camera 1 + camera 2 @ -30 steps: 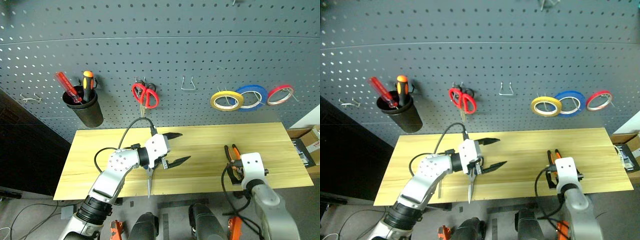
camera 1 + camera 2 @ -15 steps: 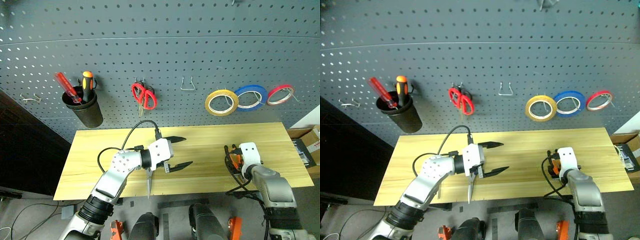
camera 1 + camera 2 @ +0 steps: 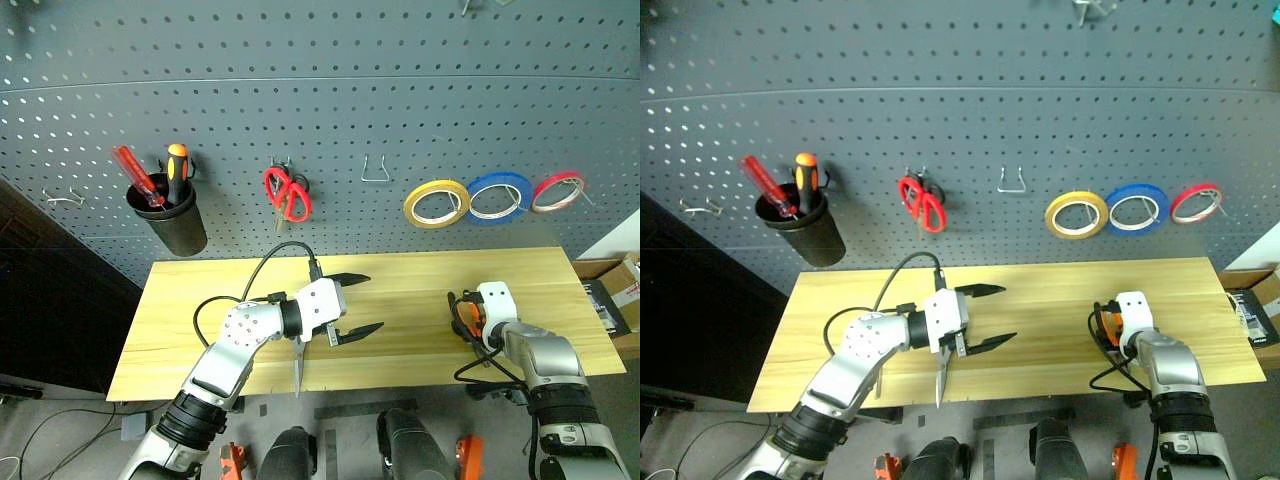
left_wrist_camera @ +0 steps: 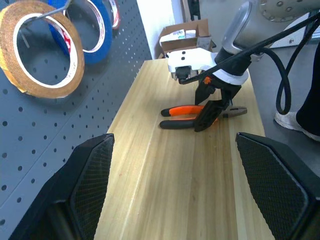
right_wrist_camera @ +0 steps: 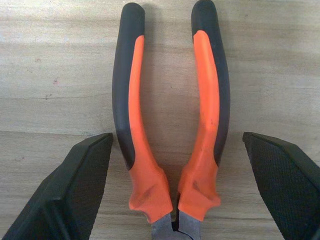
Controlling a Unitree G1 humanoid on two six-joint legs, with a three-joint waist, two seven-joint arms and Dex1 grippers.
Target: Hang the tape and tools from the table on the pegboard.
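The small pliers (image 3: 473,317) will catch in the wire hook with their jaws down when I lower them, because the pliers' handles flare wide (image 5: 207,110) from a narrow neck.
Small pliers (image 5: 172,125) with orange-and-black handles lie flat on the pale wood table (image 3: 420,275) at the right. My right gripper (image 4: 206,111) is open and low over them, one finger on each side of the two handles with a gap to each. My left gripper (image 3: 358,303) is open and empty above the middle of the table. Under that wrist lie steel scissors, their blade (image 3: 297,372) pointing to the front edge. The yellow tape (image 3: 437,204) hangs on a hook of the dark grey pegboard (image 3: 400,90).
Blue tape (image 3: 500,196) and red tape (image 3: 560,190) hang right of the yellow ring. Red-looped scissors (image 3: 287,192) hang further left, beside a bare wire hook (image 3: 375,168). A black cup (image 3: 167,215) holds screwdrivers. A cardboard box (image 3: 625,275) sits past the table's right end.
My right gripper has come down and forward over the pliers. The yellow tape ring has swung left on its hook. The left arm has kept still.
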